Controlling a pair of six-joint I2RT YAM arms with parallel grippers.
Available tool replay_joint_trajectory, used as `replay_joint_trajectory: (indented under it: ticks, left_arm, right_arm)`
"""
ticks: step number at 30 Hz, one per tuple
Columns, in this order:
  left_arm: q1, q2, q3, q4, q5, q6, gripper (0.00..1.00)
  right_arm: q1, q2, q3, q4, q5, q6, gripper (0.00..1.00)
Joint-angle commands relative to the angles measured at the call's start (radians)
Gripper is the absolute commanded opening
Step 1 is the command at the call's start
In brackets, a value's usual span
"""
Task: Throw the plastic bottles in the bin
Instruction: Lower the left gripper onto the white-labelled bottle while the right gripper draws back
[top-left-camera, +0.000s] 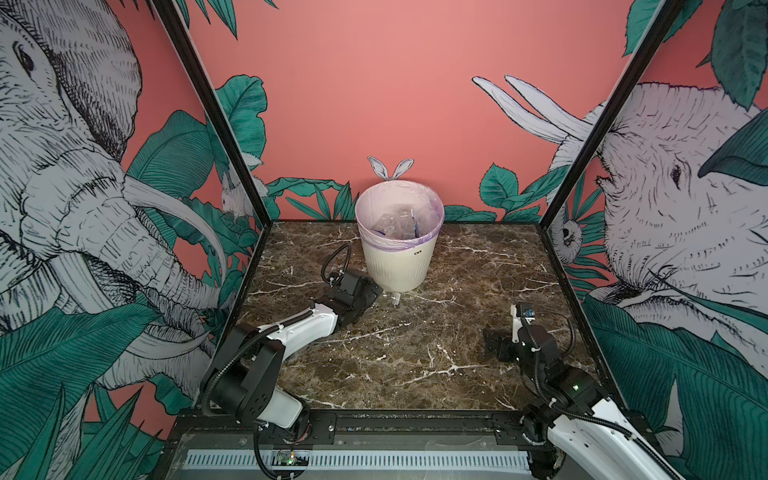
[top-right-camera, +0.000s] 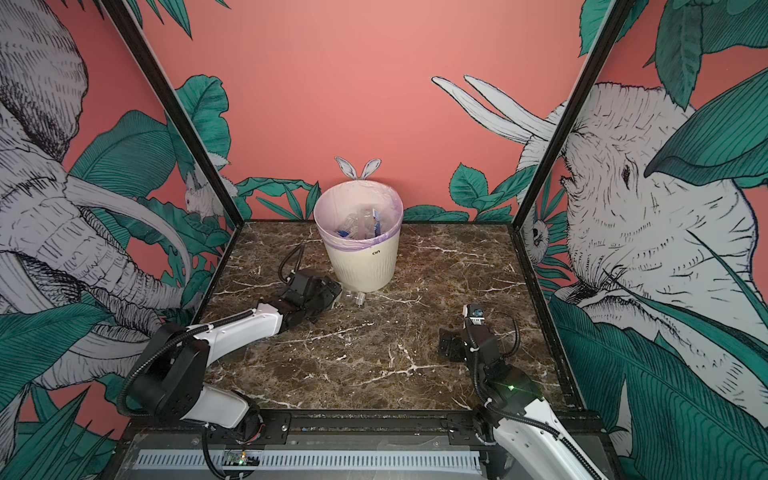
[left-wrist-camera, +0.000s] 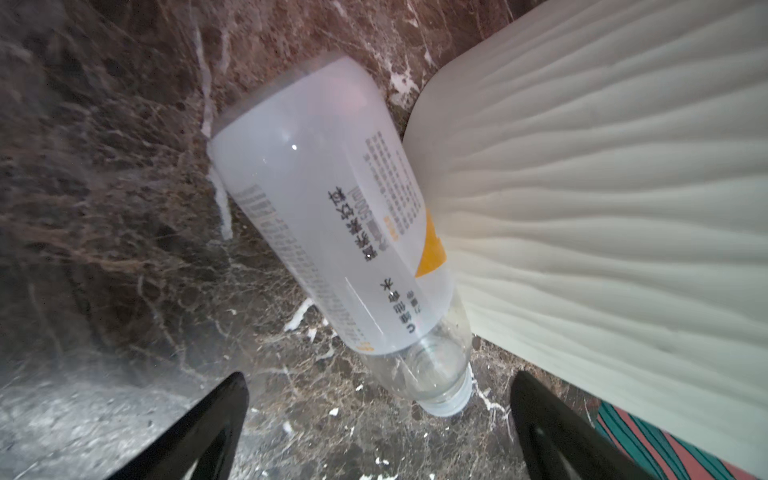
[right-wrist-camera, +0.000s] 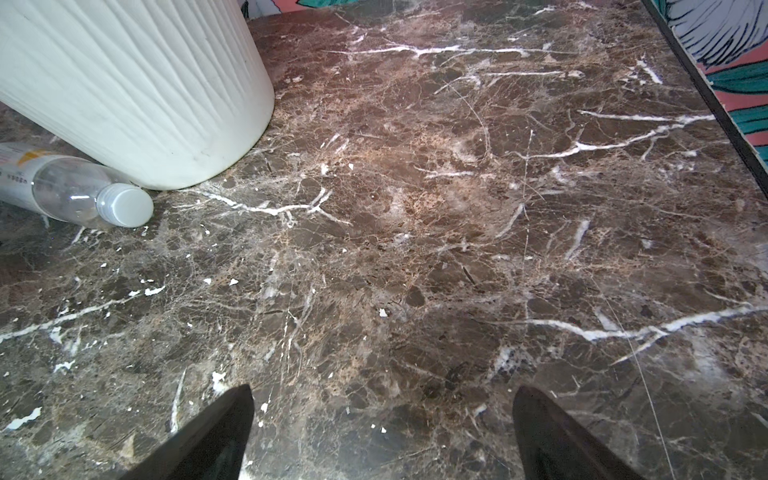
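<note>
I keep moving in with my left gripper, as its open fingers are on either side of the bottle's neck (left-wrist-camera: 436, 369), until they straddle the bottle's label (left-wrist-camera: 382, 280), and then close.
The cream ribbed bin (top-left-camera: 397, 266) (top-right-camera: 361, 266) stands at the back middle of the table, with several plastic bottles (top-left-camera: 395, 226) (top-right-camera: 359, 226) inside its lilac liner. One clear bottle with a white and orange label (left-wrist-camera: 332, 216) (right-wrist-camera: 75, 195) (top-left-camera: 394, 298) (top-right-camera: 358, 297) lies on the marble against the bin's base (left-wrist-camera: 582, 187) (right-wrist-camera: 137, 83). My left gripper (left-wrist-camera: 378, 382) (top-left-camera: 376, 291) (top-right-camera: 336, 291) is open and low over the table. The bottle's white cap end sits between its fingertips without touching them. My right gripper (right-wrist-camera: 380, 392) (top-left-camera: 488, 334) (top-right-camera: 444, 343) is open and empty over bare marble at the right.
The brown marble tabletop (top-left-camera: 415, 353) is enclosed by patterned side walls and black frame posts (top-left-camera: 577, 158). A black rail (top-left-camera: 415, 419) runs along the front edge. The left arm's cable loop (top-left-camera: 332, 262) rises beside the bin.
</note>
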Motion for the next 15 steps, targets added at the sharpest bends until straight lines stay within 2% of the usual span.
replay_joint_trajectory:
  ticks: [1, 15]
  left_arm:
    - [0.02, 0.038, 0.03, 0.059, 0.025, -0.075, 0.99]
    - [0.061, 0.171, 0.107, 0.077, 0.064, -0.138, 0.99]
  right_arm:
    - [-0.003, -0.02, -0.013, 0.03, 0.006, 0.005, 0.99]
    - [-0.003, -0.058, -0.028, 0.031, 0.022, 0.009, 0.99]
